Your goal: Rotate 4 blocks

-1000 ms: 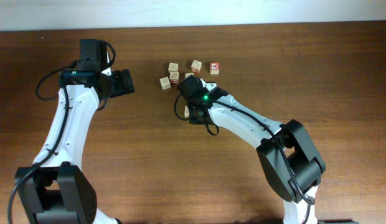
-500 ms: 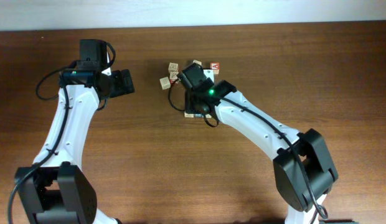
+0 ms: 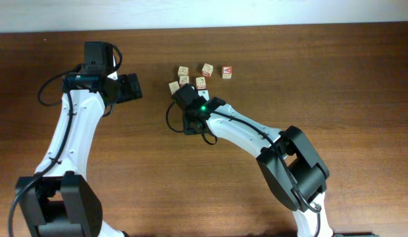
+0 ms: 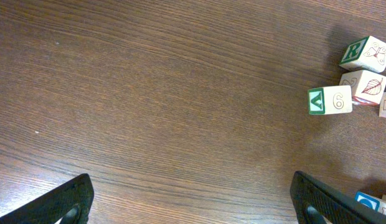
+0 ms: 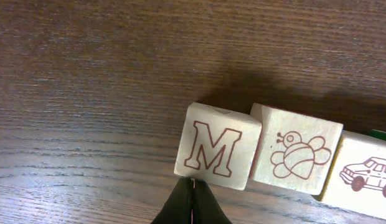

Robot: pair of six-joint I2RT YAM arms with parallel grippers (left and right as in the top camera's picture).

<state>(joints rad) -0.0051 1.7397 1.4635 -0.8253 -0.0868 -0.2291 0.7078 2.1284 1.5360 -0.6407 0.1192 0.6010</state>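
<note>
Next, I move my right gripper from the M block (image 5: 215,148), where my left gripper should press, to the row's end (image 5: 385,178) past the car block before turning the row.
In the right wrist view, three pale wooden blocks lie in a row on the table: one with an outlined M (image 5: 218,146), one with a bee drawing (image 5: 299,155), and one with a car (image 5: 364,174). My right gripper (image 5: 193,185) is shut, and its tips touch the near edge of the M block without holding it. My left gripper (image 4: 190,208) is open over bare wood, left of a block with a green A and a 6 (image 4: 330,100), a green R block (image 4: 365,55) and a leaf block (image 4: 364,86). A blue-printed block (image 4: 373,202) peeks in at the corner.
From overhead, several more cubes (image 3: 201,82) sit in a loose cluster at the back centre, one with red printing (image 3: 227,71) at its right end. The right arm's wrist (image 3: 193,109) hangs just in front of the cluster. The left gripper (image 3: 135,87) stays to its left.
The right arm's wrist swung toward the cluster and then came back left and forward, its gripper staying shut. The left arm has not moved.
</note>
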